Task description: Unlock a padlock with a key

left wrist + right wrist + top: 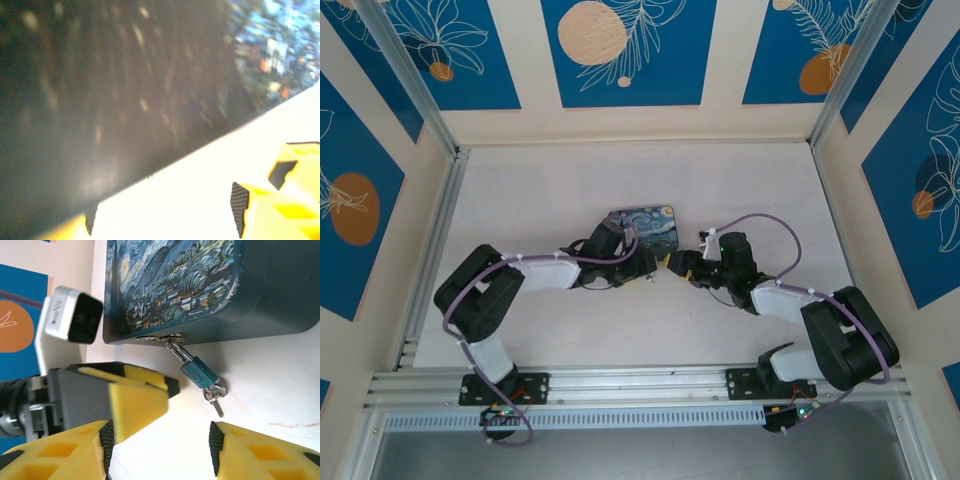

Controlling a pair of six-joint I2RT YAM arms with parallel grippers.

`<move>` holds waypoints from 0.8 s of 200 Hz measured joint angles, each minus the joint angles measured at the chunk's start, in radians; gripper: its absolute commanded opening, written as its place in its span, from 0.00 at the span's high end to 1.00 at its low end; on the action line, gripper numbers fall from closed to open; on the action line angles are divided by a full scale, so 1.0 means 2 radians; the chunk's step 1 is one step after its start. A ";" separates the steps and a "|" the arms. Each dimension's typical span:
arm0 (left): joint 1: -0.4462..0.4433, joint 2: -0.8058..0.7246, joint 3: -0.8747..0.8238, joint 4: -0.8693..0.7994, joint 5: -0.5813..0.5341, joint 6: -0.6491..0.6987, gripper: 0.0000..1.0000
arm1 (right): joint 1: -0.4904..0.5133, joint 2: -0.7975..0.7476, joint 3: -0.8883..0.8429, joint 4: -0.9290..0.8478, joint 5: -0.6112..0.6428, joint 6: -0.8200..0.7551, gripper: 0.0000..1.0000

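Observation:
My left gripper crowds the space (187, 386) beside the padlock, so it should back off to the box's end while my right gripper takes the padlock's body (199, 372).
In the right wrist view a small teal padlock (199, 372) hangs by its silver shackle from the hasp (169, 340) of the night-sky box (200, 280). It rests on the white table. A key (217, 407) lies on a small ring at the padlock's lower end. Another key sits in the padlock. My right gripper (160, 450) is open just short of the padlock, with nothing between its pads. My left gripper (162, 220) is open too, its yellow fingers (135, 395) left of the padlock and close to the box's dark side (125, 100).
The box (642, 220) lies mid-table beyond both grippers (665, 266), which meet tip to tip in front of it. Both arms reach in from the near rail. Aluminium frame posts and patterned walls close in the table.

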 measured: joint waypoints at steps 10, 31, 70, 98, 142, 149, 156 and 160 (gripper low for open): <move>0.000 -0.021 -0.007 -0.007 -0.001 0.001 0.22 | 0.001 0.000 0.000 -0.002 0.002 0.000 0.46; 0.000 -0.066 -0.016 -0.024 -0.011 0.010 0.16 | 0.004 0.001 0.003 -0.009 0.009 -0.001 0.46; 0.001 -0.136 -0.015 -0.066 -0.048 0.041 0.05 | 0.011 0.023 0.036 -0.023 0.015 -0.012 0.46; 0.009 -0.153 -0.007 -0.107 -0.072 0.060 0.04 | 0.013 0.057 0.067 -0.027 0.016 -0.016 0.47; 0.038 -0.155 -0.004 -0.136 -0.089 0.074 0.03 | 0.013 0.131 0.147 -0.039 0.015 -0.022 0.49; 0.041 -0.155 -0.004 -0.137 -0.090 0.076 0.03 | 0.013 0.140 0.159 -0.040 0.014 -0.024 0.50; 0.044 -0.154 -0.004 -0.139 -0.091 0.077 0.03 | 0.013 0.146 0.169 -0.041 0.014 -0.027 0.50; 0.046 -0.154 -0.004 -0.139 -0.091 0.078 0.03 | 0.013 0.148 0.173 -0.041 0.014 -0.028 0.51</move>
